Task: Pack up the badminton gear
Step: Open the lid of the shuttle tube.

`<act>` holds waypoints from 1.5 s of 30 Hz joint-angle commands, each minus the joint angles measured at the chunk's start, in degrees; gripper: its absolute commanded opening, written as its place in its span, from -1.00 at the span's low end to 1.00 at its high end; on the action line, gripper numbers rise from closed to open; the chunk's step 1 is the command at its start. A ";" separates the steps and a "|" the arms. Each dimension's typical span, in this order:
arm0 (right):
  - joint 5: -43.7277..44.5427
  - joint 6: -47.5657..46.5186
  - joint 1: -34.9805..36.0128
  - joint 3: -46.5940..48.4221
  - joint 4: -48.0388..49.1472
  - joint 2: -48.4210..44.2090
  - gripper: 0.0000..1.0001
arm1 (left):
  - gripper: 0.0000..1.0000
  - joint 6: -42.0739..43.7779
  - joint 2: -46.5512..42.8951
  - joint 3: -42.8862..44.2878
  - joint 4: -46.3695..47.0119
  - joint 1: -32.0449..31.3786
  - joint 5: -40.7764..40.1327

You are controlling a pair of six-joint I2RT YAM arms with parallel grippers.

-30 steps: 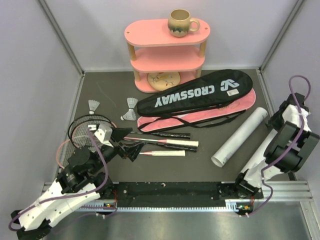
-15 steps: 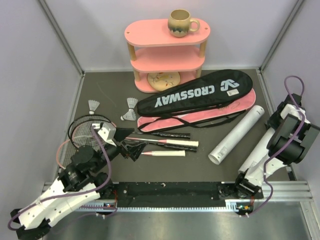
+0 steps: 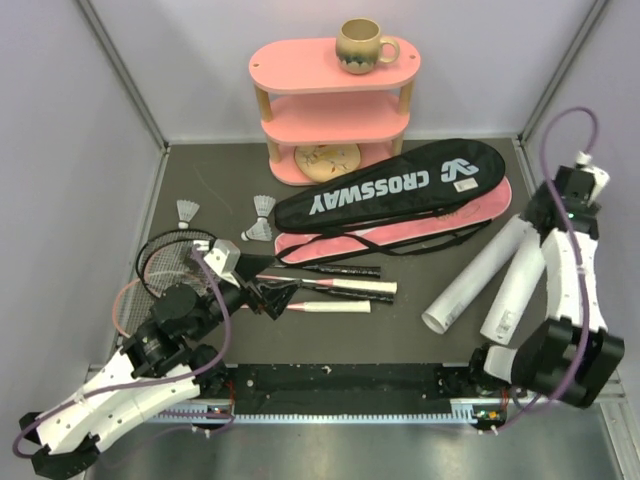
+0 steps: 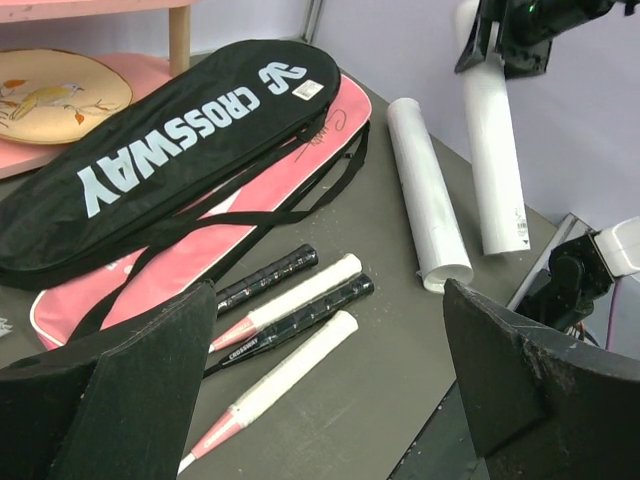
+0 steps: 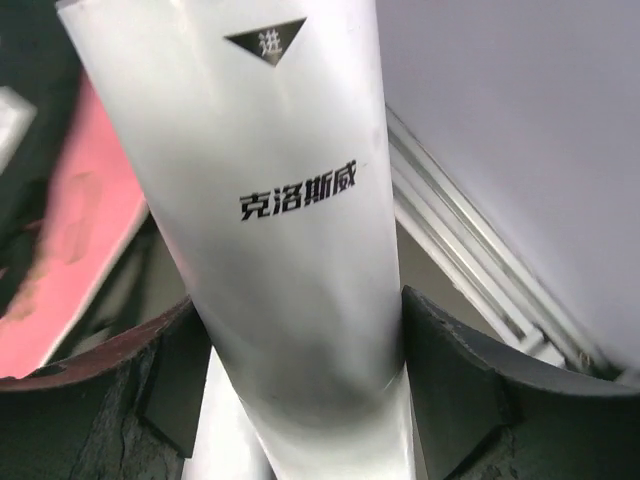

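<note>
The white tube in my right gripper [image 3: 516, 286] is a long way from my left gripper, so I should move its upper end [image 4: 467, 14] across for my left gripper to take the cap off.
Several rackets lie left of centre, heads [image 3: 168, 266] at the left and handles [image 3: 345, 290] [image 4: 300, 290] pointing right. My left gripper [image 3: 274, 297] [image 4: 330, 400] hovers open above the handles, holding nothing. The black CROSSWAY bag [image 3: 390, 185] [image 4: 170, 150] lies on the pink bag [image 3: 440, 228] [image 4: 95, 290]. Two shuttlecocks [image 3: 187, 213] [image 3: 263, 206] [image 3: 257, 233] sit behind the racket heads. One white tube [image 3: 475, 272] [image 4: 428, 195] lies flat. My right gripper [image 3: 558, 208] [image 5: 300, 360] is shut on the upper end of a second white tube [image 3: 515, 288] [image 4: 495, 150] [image 5: 280, 200], which is tilted.
A pink three-tier shelf [image 3: 300, 75] stands at the back with a beige mug [image 3: 362, 45] on top and a painted plate [image 3: 328, 158] [image 4: 50, 95] on its lowest tier. Grey walls close in left and right. A metal rail [image 3: 350, 385] runs along the near edge.
My right arm stretched toward the far right corner and its jaws closed on the second tube, raising its far end. The left gripper slid slightly right over the handles.
</note>
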 commanded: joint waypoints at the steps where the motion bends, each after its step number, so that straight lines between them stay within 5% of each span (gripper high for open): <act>1: 3.78 -9.67 16.06 2.27 5.08 -8.15 -0.26 | 0.96 -1.46 4.31 3.68 3.75 0.02 -0.94; 11: 10.64 -33.49 57.29 7.02 9.14 -12.83 -0.29 | 0.97 -3.74 16.46 16.24 -2.93 4.92 -0.77; 14: 9.68 -33.43 65.48 5.79 8.35 -12.47 -0.30 | 0.96 -5.85 16.11 17.30 -1.44 10.19 2.04; 17: 6.96 -30.01 70.30 4.47 6.86 -12.21 -0.31 | 0.75 -9.10 17.51 17.66 0.32 15.73 11.44; 24: -3.31 -26.66 76.83 -4.21 7.38 -17.30 -0.33 | 0.38 -20.96 20.68 13.01 9.71 26.82 32.18; 35: -14.84 -31.05 79.82 -19.35 17.57 -29.52 -0.35 | -0.12 -27.29 29.81 12.74 20.17 26.57 53.35; 38: -15.90 -32.01 79.82 -20.31 18.62 -29.87 -0.37 | -0.20 -27.65 31.40 12.48 20.54 25.25 54.26; 42: -20.46 -31.75 79.82 -22.94 20.73 -32.33 -0.39 | 0.03 -25.91 28.78 10.98 20.01 25.24 51.11; 45: -22.05 -31.05 79.82 -23.92 21.79 -34.35 -0.39 | 0.02 -24.32 25.27 9.66 18.69 25.24 46.90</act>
